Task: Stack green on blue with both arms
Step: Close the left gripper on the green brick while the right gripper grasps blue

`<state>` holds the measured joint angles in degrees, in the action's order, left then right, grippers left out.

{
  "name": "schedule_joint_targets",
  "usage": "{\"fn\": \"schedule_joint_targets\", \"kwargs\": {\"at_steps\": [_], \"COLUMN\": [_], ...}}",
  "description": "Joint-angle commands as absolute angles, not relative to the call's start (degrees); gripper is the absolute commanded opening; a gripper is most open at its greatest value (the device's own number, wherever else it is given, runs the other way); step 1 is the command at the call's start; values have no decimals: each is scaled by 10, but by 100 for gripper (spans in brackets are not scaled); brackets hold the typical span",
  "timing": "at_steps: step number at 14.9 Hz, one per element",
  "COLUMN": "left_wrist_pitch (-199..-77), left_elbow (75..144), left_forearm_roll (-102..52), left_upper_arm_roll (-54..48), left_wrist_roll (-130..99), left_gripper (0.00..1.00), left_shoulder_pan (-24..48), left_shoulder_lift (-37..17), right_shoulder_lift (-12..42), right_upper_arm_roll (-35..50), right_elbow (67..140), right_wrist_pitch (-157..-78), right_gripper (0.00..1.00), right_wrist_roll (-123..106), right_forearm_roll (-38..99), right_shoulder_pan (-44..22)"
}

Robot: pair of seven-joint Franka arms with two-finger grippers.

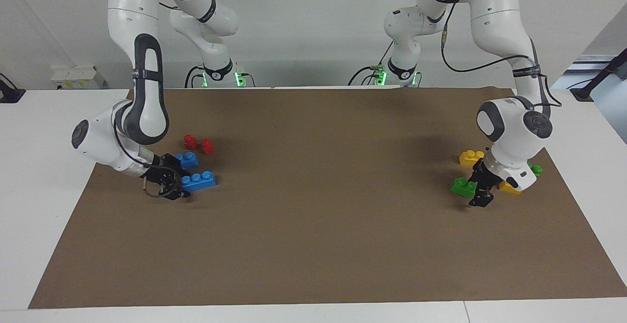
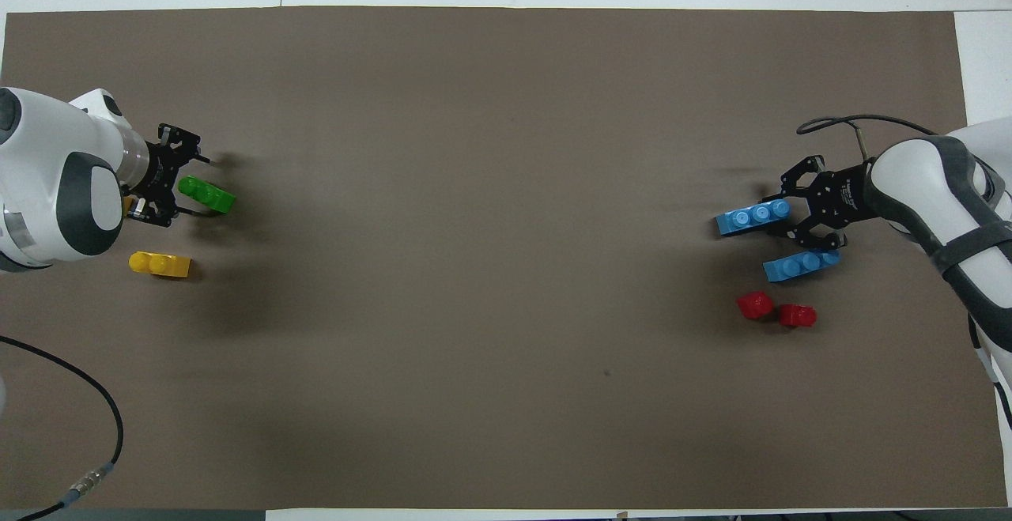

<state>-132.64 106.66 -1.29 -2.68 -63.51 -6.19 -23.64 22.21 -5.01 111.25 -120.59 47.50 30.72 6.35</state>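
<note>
The shorter green brick [image 2: 207, 194] will leave the blue stud at the held end uncovered when I stack it, because my right gripper is holding the blue brick's end [image 2: 779, 209].
A green brick [image 2: 209, 196] [image 1: 461, 187] lies on the brown mat at the left arm's end of the table. My left gripper [image 2: 192, 186] [image 1: 477, 189] is low beside it and open, one finger on each side of the brick's near end. At the right arm's end lies a three-stud blue brick [image 2: 751, 219] [image 1: 199, 181]. My right gripper [image 2: 783, 217] [image 1: 185, 184] is down at the mat and closing around that brick's end. A second blue brick [image 2: 800, 266] [image 1: 187, 159] lies nearer to the robots, partly under the right gripper's links.
Two red bricks [image 2: 753, 304] [image 2: 797, 315] sit nearer to the robots than the blue ones. A yellow brick [image 2: 160, 264] [image 1: 470, 157] lies nearer to the robots than the green one. Another yellow brick [image 1: 509, 187] and a second green brick [image 1: 536, 169] peek out by the left wrist.
</note>
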Motion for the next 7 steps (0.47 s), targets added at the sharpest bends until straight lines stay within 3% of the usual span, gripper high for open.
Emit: {"fn": "schedule_joint_targets", "kwargs": {"at_steps": [1, 3, 5, 7], "left_wrist_pitch": [-1325, -1325, -1325, -1325], "left_elbow": [1056, 1056, 1056, 1056], "left_forearm_roll": [-22, -22, -22, -22], "left_upper_arm_roll": [-23, -24, -24, -24], "left_wrist_roll": [-635, -635, -635, -635], "left_gripper": [94, 94, 94, 84], "left_shoulder_pan": [-54, -54, -54, -54], "left_shoulder_lift": [-245, -245, -245, -245], "right_shoulder_lift": [218, 218, 219, 221], "right_upper_arm_roll": [-47, -47, -46, -46], "right_elbow": [1122, 1121, 1113, 1090], "right_wrist_pitch": [-1212, -1210, -1202, -1187], "right_gripper": [30, 20, 0, 0], "right_wrist_roll": [465, 465, 465, 465], "right_forearm_roll": [325, 325, 325, 325], "right_shoulder_pan": [65, 62, 59, 55]}}
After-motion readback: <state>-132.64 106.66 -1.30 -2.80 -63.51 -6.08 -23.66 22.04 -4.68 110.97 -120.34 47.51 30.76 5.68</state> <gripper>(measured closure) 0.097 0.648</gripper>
